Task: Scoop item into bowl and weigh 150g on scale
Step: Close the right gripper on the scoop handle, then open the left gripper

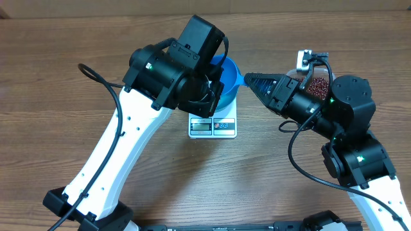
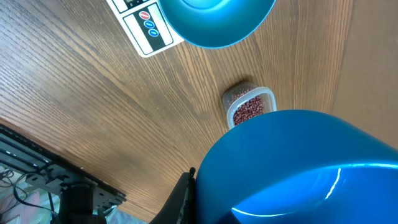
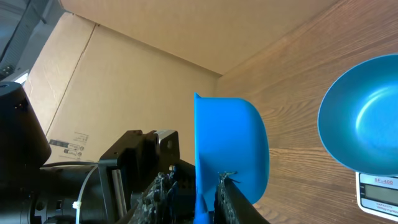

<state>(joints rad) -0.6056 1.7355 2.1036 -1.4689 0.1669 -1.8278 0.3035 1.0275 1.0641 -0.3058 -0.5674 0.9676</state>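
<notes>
My right gripper should get a firm hold of the handle point(image 1: 241, 80) first, because my left gripper is holding the scoop point(image 1: 227, 65) by its rim. Then my left gripper will open and I will scoop the beans.
The blue bowl point(image 1: 226, 69) point(image 2: 211, 22) point(image 3: 364, 124) sits on the white scale point(image 1: 228, 110) point(image 2: 146, 28) point(image 3: 376, 190), partly under my raised left arm. My right gripper point(image 1: 249, 79) point(image 3: 204, 179) is open around the handle of a small blue scoop point(image 1: 239, 79) point(image 3: 230, 143), held upright beside the bowl's right rim. The item, red-brown beans point(image 1: 317, 83) point(image 2: 249, 112), lies in a clear tub under my right wrist. My left gripper point(image 1: 209, 96) hovers over the bowl. One finger point(image 2: 185, 196) lies against a large glossy blue surface point(image 2: 298, 168). That surface is the scoop, but I cannot tell whether it is gripped by my left gripper.
A cardboard wall point(image 3: 124, 56) rises behind the table's far edge. Black frame parts and cables point(image 2: 56, 186) run along a table edge. The right arm's cable point(image 1: 298, 154) loops over the wood in front of the tub. Bare wood point(image 1: 64, 147) lies left of the scale.
</notes>
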